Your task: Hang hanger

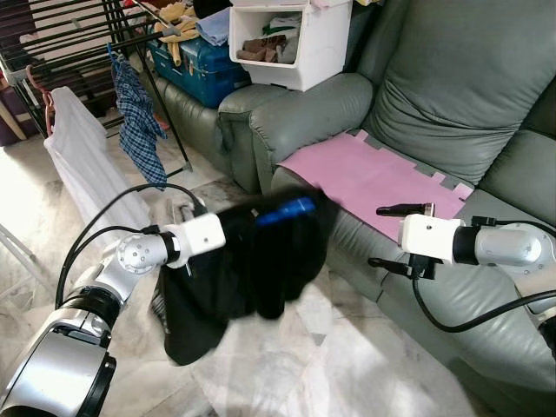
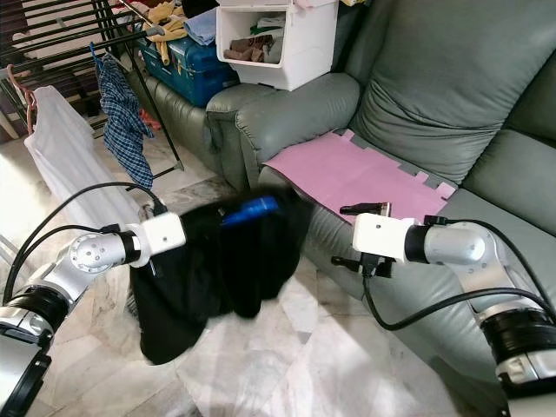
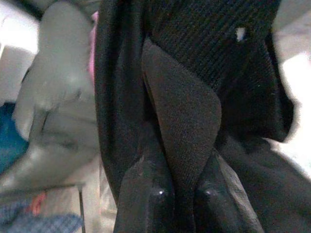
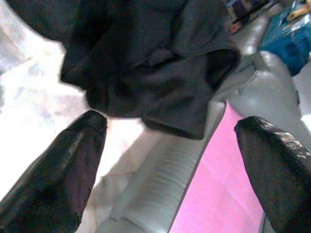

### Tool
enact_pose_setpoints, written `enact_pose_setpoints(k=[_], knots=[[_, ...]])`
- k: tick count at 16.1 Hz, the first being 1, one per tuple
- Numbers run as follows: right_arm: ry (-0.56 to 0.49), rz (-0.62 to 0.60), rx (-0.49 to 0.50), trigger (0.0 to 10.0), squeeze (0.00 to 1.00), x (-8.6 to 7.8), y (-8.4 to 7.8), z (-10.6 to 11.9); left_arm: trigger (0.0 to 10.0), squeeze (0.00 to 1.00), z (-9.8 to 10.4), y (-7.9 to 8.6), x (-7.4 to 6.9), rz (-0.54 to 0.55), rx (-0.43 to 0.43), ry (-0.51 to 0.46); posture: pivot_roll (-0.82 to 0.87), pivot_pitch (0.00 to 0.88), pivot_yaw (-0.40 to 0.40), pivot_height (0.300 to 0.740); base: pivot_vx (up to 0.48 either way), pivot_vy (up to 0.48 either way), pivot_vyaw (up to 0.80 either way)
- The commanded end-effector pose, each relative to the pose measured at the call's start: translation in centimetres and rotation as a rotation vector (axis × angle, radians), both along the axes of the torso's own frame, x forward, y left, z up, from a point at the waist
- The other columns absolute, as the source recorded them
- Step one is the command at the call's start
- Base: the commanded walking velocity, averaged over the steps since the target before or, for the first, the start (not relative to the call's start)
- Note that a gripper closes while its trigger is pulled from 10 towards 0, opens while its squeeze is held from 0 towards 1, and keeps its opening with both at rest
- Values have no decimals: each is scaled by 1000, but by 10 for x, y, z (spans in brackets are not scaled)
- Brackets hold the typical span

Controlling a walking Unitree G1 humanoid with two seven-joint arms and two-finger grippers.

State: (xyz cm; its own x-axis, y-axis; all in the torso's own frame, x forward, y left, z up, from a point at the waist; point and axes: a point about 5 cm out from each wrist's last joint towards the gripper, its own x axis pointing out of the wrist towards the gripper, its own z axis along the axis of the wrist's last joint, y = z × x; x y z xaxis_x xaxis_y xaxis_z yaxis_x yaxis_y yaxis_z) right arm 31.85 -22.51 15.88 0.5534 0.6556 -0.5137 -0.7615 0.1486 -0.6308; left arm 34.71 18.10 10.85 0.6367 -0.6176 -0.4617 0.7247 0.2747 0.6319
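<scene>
My gripper will bring the blue hanger point(image 1: 287, 211) along inside the cloth when I carry the cloth to the drying rack, because the hanger sticks out of the black garment's top point(image 1: 259, 224).
A black garment point(image 1: 252, 278) hangs above the marble floor, in front of the grey sofa point(image 1: 452, 95). My left gripper point(image 3: 182, 189) is shut on a fold of the black cloth; in the eye views the fabric hides its fingers. A short blue patch shows at the top of the bundle. My right gripper point(image 1: 391, 236) stands open to the right of the garment, over the sofa seat's front edge, with nothing between its fingers point(image 4: 77, 160).
A drying rack point(image 1: 78, 43) stands at the back left, with a white shirt point(image 1: 82, 165) and a blue plaid cloth point(image 1: 139, 122) hanging on it. A pink mat point(image 1: 365, 178) lies on the sofa seat. A white bin point(image 1: 291, 39) and a blue box point(image 1: 195, 65) sit on the far sofa.
</scene>
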Motion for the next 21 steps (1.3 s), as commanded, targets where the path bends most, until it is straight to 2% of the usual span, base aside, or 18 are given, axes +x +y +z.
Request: enact_pose_setpoints(k=[1,2,3,10,11,12,13,16,21], knots=[[-31,20,-22,10000,196,4,4,3,0,0,13,-3,1,-65,-16,-43,-167,0,57,740,0,0,0],[-35,20,-31,10000,196,6,4,2,0,0,13,-4,-1,-98,-2,-45,-164,0,57,740,0,0,0],[-54,11,-30,10000,0,11,6,1,0,0,12,-6,-5,-144,6,-50,-161,0,56,740,0,0,0],[17,-19,40,10000,0,24,26,-24,0,0,23,-21,-7,-245,-72,-85,-150,0,51,740,0,0,0],[32,-17,36,9451,0,24,28,-28,0,0,25,-23,-7,-259,-80,-93,-148,0,50,740,0,0,0],[44,-8,32,2863,0,25,33,-32,0,0,26,-25,-7,-274,-87,-96,-147,0,52,740,0,0,0],[58,15,32,0,0,24,38,-35,0,0,27,-27,-8,-292,-93,-95,-144,0,52,740,0,0,0],[104,47,45,0,0,24,45,-38,0,0,26,-27,-10,-296,-96,-94,-140,0,46,740,0,0,0],[125,41,50,0,0,24,43,-39,0,0,23,-23,-11,-279,-99,-81,-147,0,47,740,0,0,0]])
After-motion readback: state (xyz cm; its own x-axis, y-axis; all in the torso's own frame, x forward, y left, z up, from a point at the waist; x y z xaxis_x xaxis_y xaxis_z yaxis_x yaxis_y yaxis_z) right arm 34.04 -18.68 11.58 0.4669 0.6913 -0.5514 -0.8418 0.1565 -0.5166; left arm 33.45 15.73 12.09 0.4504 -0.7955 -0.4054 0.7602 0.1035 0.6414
